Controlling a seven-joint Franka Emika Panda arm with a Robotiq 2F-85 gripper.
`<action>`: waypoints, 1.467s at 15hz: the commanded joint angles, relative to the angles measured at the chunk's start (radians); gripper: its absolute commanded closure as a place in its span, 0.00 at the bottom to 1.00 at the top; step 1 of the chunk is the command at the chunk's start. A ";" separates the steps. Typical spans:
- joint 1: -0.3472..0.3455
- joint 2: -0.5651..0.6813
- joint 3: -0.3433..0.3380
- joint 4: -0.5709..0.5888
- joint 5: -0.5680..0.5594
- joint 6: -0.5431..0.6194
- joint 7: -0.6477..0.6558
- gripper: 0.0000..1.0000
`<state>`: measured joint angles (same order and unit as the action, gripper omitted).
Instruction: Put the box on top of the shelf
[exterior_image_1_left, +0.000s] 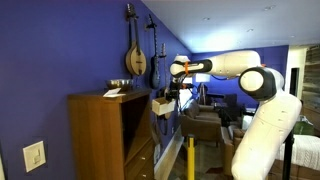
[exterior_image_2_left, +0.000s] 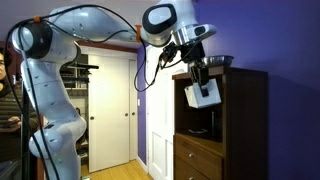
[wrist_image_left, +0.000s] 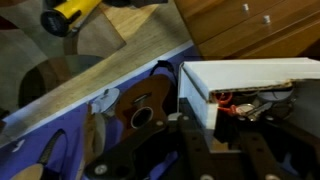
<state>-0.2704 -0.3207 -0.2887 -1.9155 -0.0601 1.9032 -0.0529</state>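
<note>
The cream-white box (exterior_image_2_left: 204, 94) is hanging lower than the shelf's top edge. I need to lift the box clear with my gripper before I move it over the shelf's top beside the bowl.
The cream-white box (exterior_image_1_left: 162, 104) hangs in my gripper (exterior_image_1_left: 171, 93) in front of the brown wooden shelf (exterior_image_1_left: 98, 135), below its flat top and level with the upper open compartment. In an exterior view the box (exterior_image_2_left: 204, 94) is held under the gripper (exterior_image_2_left: 199, 76), just before the shelf (exterior_image_2_left: 248, 125) front. In the wrist view the box (wrist_image_left: 245, 72) is open towards the camera, with red wire and metal parts inside. The gripper (wrist_image_left: 214, 130) fingers are shut on its wall.
A silver metal bowl (exterior_image_2_left: 219, 62) and a flat pale item (exterior_image_1_left: 115, 92) lie on the shelf top. Stringed instruments (exterior_image_1_left: 134, 55) hang on the blue wall behind. Shelf drawers (wrist_image_left: 250, 25) and a yellow post (wrist_image_left: 68, 13) show in the wrist view.
</note>
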 joint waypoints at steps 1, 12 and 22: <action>-0.055 0.099 -0.018 0.131 -0.074 -0.054 0.113 0.96; -0.080 0.252 -0.084 0.479 0.234 -0.233 0.497 0.96; -0.068 0.248 -0.098 0.657 0.407 -0.238 0.586 0.96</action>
<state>-0.3502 -0.0534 -0.3911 -1.3151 0.2760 1.7060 0.5922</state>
